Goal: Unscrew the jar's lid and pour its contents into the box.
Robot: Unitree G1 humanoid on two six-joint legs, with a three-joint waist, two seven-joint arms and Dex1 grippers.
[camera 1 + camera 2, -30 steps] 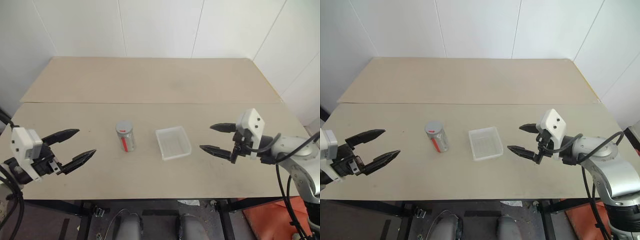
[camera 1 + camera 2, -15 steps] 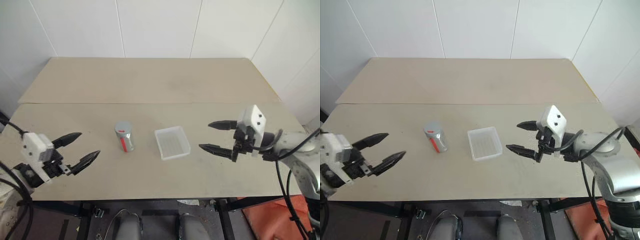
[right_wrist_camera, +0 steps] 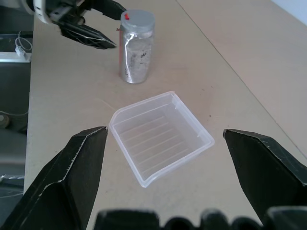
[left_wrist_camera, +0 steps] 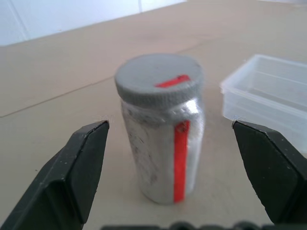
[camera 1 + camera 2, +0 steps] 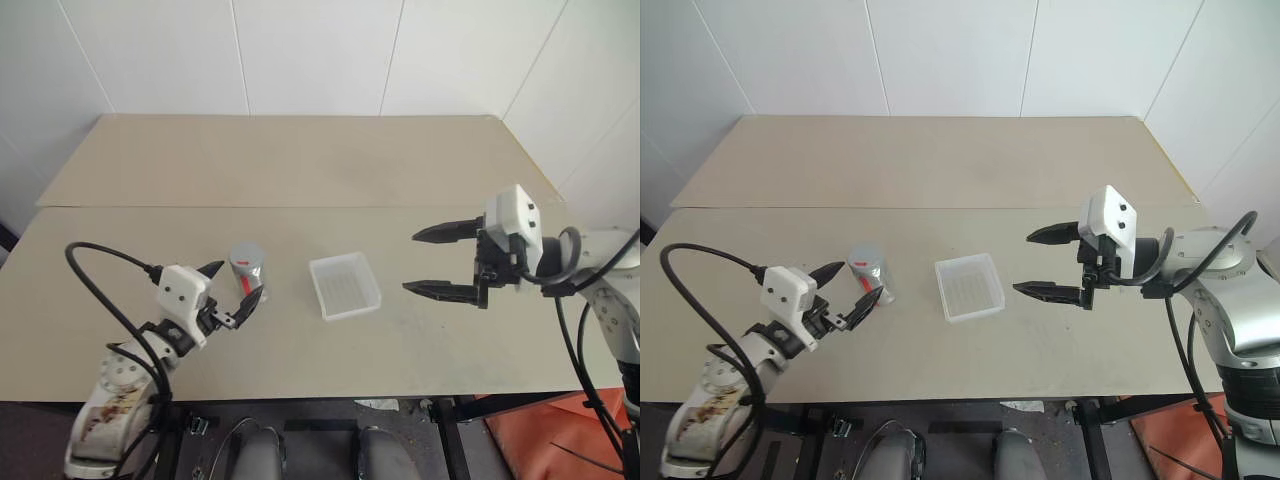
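I expect the lid to come off cleanly when I unscrew it, because the red stripe is split between the jar's side and the grey lid.
The jar stands upright on the table, a red stripe down its side and its grey lid screwed on. Dark scuffs show on its silver wall. My left gripper is open right beside the jar on its left. In the left wrist view one finger stands on each side of the jar without touching it. The translucent box lies flat just right of the jar. My right gripper hangs open above the table, right of the box, pointing at it, with nothing between its fingers.
The beige table stretches far behind the jar and the box, with a seam across it. Its front edge runs close below both grippers. A black cable loops from the left arm.
My left gripper has swung in from the table's left edge to the jar, and its open fingers now flank it. My right gripper has risen slightly and stays open. Jar and box have not moved.
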